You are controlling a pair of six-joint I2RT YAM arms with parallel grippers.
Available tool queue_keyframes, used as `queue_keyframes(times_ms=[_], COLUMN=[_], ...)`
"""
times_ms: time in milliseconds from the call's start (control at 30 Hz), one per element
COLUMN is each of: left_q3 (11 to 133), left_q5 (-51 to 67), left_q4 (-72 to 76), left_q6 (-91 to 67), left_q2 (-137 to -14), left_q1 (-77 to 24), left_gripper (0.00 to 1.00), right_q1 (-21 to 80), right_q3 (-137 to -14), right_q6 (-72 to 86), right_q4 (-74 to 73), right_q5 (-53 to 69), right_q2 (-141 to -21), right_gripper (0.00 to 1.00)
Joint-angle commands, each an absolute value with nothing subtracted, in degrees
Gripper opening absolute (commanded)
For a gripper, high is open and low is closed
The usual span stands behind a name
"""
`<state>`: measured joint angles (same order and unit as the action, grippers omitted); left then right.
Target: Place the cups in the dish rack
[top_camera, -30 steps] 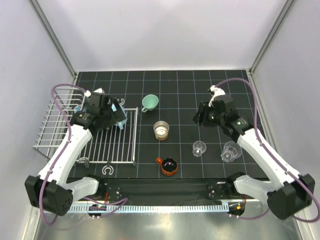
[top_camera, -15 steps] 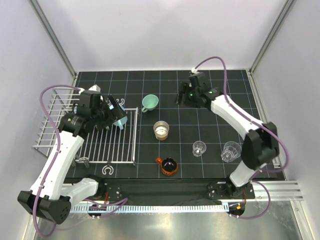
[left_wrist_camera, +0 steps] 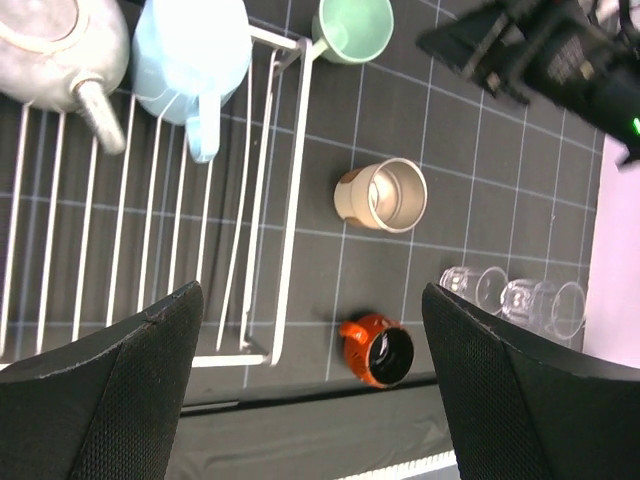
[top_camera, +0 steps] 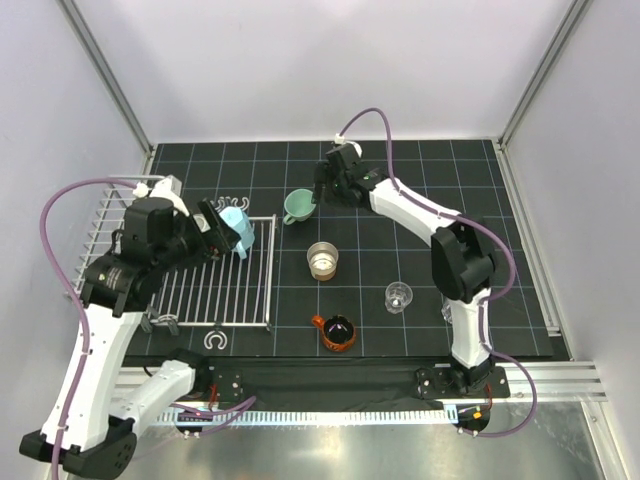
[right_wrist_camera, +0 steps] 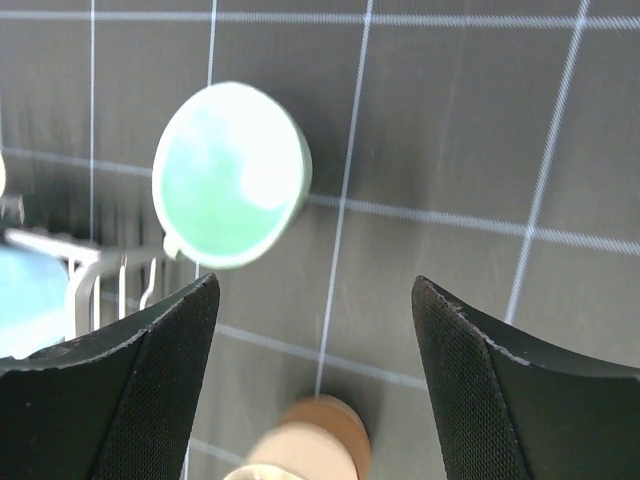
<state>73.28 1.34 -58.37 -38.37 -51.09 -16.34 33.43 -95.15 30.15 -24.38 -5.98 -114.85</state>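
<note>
Next, my right gripper hands over the mint green cup by its rim, because the cup stands by my right gripper and the dish rack is by my left gripper.
The white wire dish rack lies at the left, also in the left wrist view. A light blue cup and a silver-grey vessel rest on its slats. My left gripper is open and empty, above the rack beside the blue cup. My right gripper is open and empty just above the mint green cup. On the mat are a steel cup, an orange cup and two clear cups.
The right arm stretches across the mat from the right and covers one clear cup in the top view; the other clear cup shows. A small white C-shaped piece lies by the rack's near edge. Walls close the back and sides.
My right arm has swung from the right side leftward to above the mint cup. My left arm has drawn back and up; the blue cup stays on the rack.
</note>
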Motion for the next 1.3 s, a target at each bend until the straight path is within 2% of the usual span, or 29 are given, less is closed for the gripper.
queue_keyframes(times_ms=[0,300,433,467,533,567,633,667,733,767,800,1100,1200,1267], left_q3=[75.6,75.7,75.9,76.0,76.1,76.2,76.3,76.2,76.3,76.6,76.8,76.6,75.2,74.4], left_q5=[1.2,-2.1,-2.4,-2.4,-2.4,-2.3,-0.7,-0.4,3.6,4.6,6.2,14.0,19.8,22.9], left_q4=[-63.2,-66.9,-68.1,-68.6,-69.0,-69.5,-69.8,-69.9,-69.8,-69.6,-69.5,-62.7,-56.3,-50.9], left_q6=[-34.3,-30.7,-30.5,-30.4,-30.3,-30.2,-30.0,-30.1,-31.1,-31.5,-31.8,-39.7,-44.3,-46.5], left_q2=[-50.2,-47.4,-46.9,-46.7,-46.1,-45.9,-45.9,-46.0,-46.9,-47.4,-48.0,-52.5,-54.0,-55.3], left_q1=[-16.1,-19.0,-19.7,-19.7,-19.7,-19.8,-19.7,-19.8,-19.7,-19.7,-19.7,-19.7,-19.7,-19.7], left_gripper=[0.87,0.88,0.88,0.88,0.87,0.88,0.87,0.87,0.86,0.86,0.86,0.86,0.85,0.85], right_q1=[33.7,34.7,35.4,35.4,35.4,35.5,35.5,35.5,35.5,35.5,35.4,34.6,33.4,31.9], right_q3=[-99.9,-107.3,-108.0,-107.8,-106.9,-106.6,-106.3,-106.5,-107.0,-107.2,-107.3,-97.8,-89.3,-82.1], right_q6=[29.8,31.9,33.6,34.3,35.8,36.1,36.6,36.4,36.2,35.9,35.6,27.0,24.0,24.2], right_q4=[-21.6,-22.2,-22.2,-22.5,-22.5,-22.1,-21.2,-20.7,-20.2,-20.7,-20.9,-20.1,-17.8,-15.1], right_q5=[-8.9,-8.5,-7.8,-7.6,-7.2,-6.9,-5.9,-4.8,-4.0,-4.2,-4.6,-2.6,-0.8,6.1], right_q2=[-117.9,-126.1,-128.8,-129.0,-129.2,-129.2,-129.3,-129.3,-128.9,-127.9,-127.1,-105.8,-94.7,-86.4], right_gripper=[0.78,0.75,0.65,0.55,0.44,0.36,0.30,0.23,0.16,0.07,0.04,0.04,0.04,0.04])
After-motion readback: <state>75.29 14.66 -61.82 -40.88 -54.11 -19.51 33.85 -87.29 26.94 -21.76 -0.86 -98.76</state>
